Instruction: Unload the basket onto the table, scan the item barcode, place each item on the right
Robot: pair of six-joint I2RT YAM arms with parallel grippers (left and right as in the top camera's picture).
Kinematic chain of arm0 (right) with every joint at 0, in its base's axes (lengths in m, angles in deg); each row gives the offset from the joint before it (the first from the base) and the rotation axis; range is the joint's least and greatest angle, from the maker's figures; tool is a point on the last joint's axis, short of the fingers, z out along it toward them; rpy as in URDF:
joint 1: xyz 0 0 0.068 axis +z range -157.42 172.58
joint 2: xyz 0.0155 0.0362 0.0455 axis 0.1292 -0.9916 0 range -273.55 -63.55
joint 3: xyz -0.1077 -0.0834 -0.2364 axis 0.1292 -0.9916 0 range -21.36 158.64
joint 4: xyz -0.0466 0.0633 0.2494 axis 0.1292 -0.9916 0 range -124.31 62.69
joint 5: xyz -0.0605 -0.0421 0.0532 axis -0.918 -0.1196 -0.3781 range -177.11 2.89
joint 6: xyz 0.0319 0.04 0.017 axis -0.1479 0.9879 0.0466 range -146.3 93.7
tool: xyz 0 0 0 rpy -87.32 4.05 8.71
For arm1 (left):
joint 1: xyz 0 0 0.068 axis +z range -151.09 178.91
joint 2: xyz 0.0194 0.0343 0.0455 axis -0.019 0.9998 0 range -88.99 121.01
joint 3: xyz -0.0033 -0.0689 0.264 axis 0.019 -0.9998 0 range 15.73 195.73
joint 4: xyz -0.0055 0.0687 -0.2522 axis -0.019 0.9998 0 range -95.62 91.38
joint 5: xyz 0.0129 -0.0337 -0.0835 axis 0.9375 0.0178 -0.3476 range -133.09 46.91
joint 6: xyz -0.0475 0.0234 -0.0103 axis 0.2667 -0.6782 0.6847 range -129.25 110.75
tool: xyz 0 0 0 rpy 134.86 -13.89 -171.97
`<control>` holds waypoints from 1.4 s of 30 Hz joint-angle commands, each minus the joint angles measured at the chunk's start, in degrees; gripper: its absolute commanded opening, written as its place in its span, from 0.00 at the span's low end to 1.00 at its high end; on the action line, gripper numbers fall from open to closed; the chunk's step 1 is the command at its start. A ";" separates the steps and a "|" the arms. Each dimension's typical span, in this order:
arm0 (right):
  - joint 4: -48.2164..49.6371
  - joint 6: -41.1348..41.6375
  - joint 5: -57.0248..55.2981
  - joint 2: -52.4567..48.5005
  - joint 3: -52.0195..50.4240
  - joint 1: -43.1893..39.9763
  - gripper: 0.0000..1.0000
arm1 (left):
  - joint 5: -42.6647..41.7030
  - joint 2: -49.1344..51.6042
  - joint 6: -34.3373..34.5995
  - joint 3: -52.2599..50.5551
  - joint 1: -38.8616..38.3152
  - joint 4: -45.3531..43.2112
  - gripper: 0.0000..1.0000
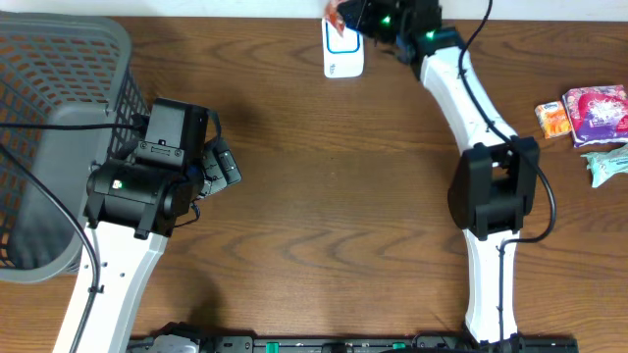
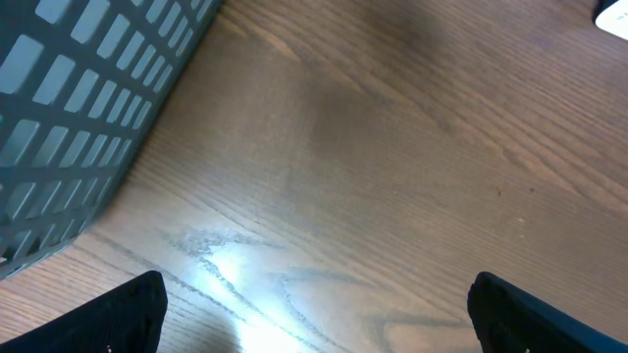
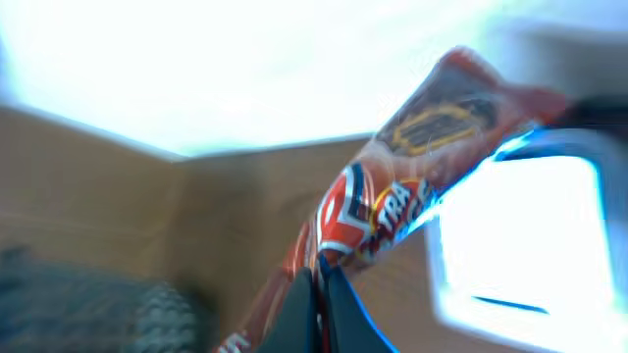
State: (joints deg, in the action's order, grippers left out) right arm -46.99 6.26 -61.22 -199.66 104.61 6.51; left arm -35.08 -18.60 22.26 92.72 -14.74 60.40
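Observation:
The wood [image 1: 388,106] beside the white scanner is free, so I should go on moving the red packet there with my right gripper until it rests, then let go.
The item, a red snack packet [image 3: 412,186], hangs pinched in my right gripper [image 3: 322,279], whose two fingers are shut on its lower part. In the overhead view that gripper [image 1: 359,20] is at the table's far edge, and the packet [image 1: 336,12] sticks out left of it, just above a white scanner [image 1: 343,51]. The scanner [image 3: 520,245] shows bright and blurred right of the packet in the right wrist view. No barcode is readable. My left gripper [image 1: 222,167] stands open over bare wood beside the basket, nothing between its fingers [image 2: 128,314].
A grey mesh basket [image 1: 59,118] fills the left end of the table, its wall [image 2: 78,98] close to my left gripper. Three snack packs lie at the right edge: orange [image 1: 552,118], pink [image 1: 594,113] and pale teal [image 1: 608,162].

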 commanded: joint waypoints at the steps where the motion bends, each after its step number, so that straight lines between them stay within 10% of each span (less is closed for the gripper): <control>1: -3.96 -15.34 -21.22 0.24 1.51 2.58 0.01 | 0.33 0.02 0.07 0.59 0.20 0.15 0.98; 16: -6.93 -17.75 -34.75 -1.29 1.20 4.52 0.03 | 0.33 0.02 0.07 0.59 0.20 0.15 0.98; 34: -31.19 -11.56 -21.92 2.34 -4.70 -4.00 0.74 | 0.33 0.02 0.07 0.59 0.20 0.15 0.98; 42: -26.45 -6.36 -21.64 1.62 -15.32 -3.28 0.59 | 0.33 0.02 0.07 0.59 0.20 0.15 0.98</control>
State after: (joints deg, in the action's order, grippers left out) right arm -74.99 -2.88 -84.00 -197.04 93.14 3.21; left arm -35.08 -18.60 22.26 92.72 -14.74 60.40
